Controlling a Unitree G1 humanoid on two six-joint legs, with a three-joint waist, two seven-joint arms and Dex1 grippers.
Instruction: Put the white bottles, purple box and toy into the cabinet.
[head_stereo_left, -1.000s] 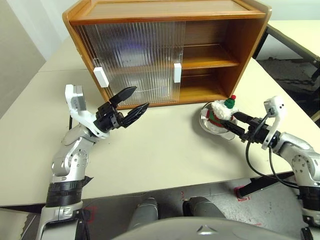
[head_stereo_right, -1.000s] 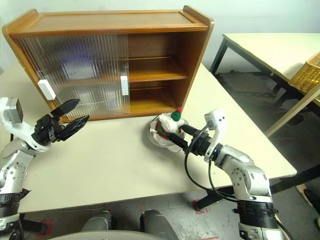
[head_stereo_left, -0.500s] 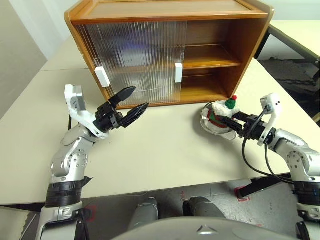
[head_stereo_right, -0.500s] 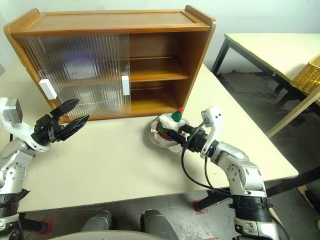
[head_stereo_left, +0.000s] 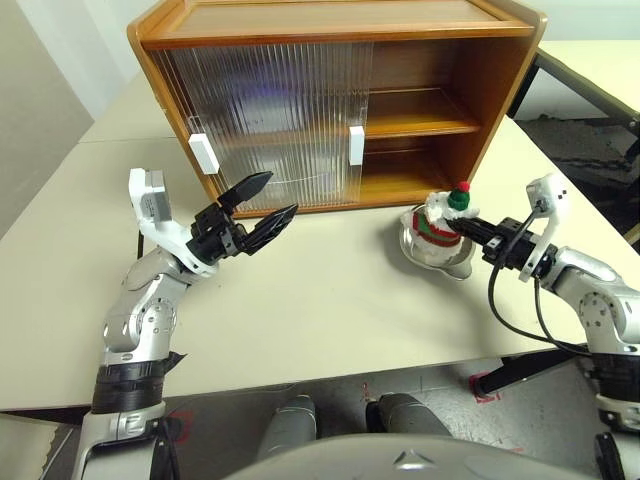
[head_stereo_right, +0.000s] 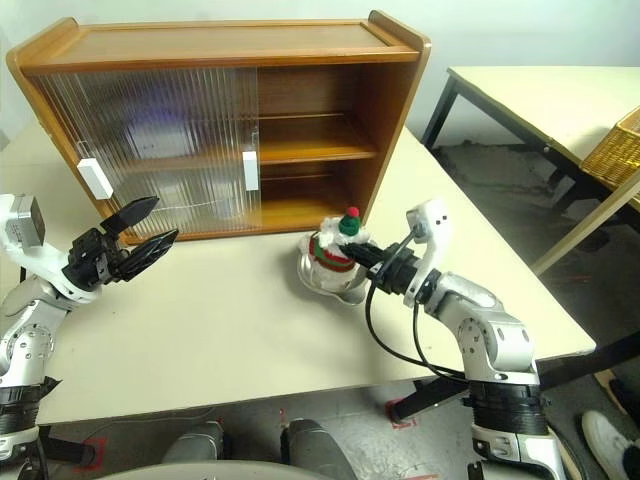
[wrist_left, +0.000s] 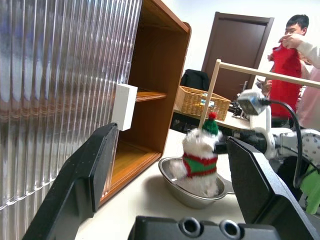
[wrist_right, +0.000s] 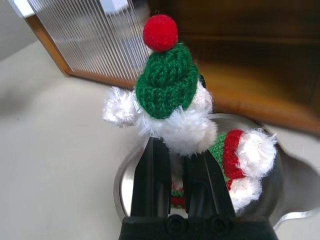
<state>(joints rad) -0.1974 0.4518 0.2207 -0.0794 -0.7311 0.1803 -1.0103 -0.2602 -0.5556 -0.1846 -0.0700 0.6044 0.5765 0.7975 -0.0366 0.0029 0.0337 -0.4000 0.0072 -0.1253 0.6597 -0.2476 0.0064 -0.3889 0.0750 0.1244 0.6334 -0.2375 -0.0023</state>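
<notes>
My right gripper should keep lifting until the toy sits on the cabinet's upper shelf (head_stereo_left: 422, 112), as that shelf is open and my fingers pinch the toy (head_stereo_left: 437, 211) below its hat.
The toy (head_stereo_left: 441, 213), a fluffy white figure with a green and red hat, stands upright with its lower part in the steel bowl (head_stereo_left: 436, 254). My right gripper (head_stereo_left: 457, 225) is shut on it from the right, its fingers (wrist_right: 152, 170) pinching the body below the hat (wrist_right: 167, 82). My left gripper (head_stereo_left: 276, 197) hovers open in front of the cabinet (head_stereo_left: 340, 30), near the left door handle (head_stereo_left: 199, 153). A purplish blur (head_stereo_right: 152, 130) shows through the ribbed doors; the purple box and white bottles cannot be made out behind them.
Both sliding doors (head_stereo_left: 270, 120) cover the cabinet's left part, leaving the right shelf bay (head_stereo_left: 420, 115) open. A second table with a wicker basket (head_stereo_right: 615, 150) stands to the right. People (wrist_left: 295, 55) are in the background of the left wrist view.
My right gripper has closed on the toy and raised it upright in the bowl. The left arm has kept still.
</notes>
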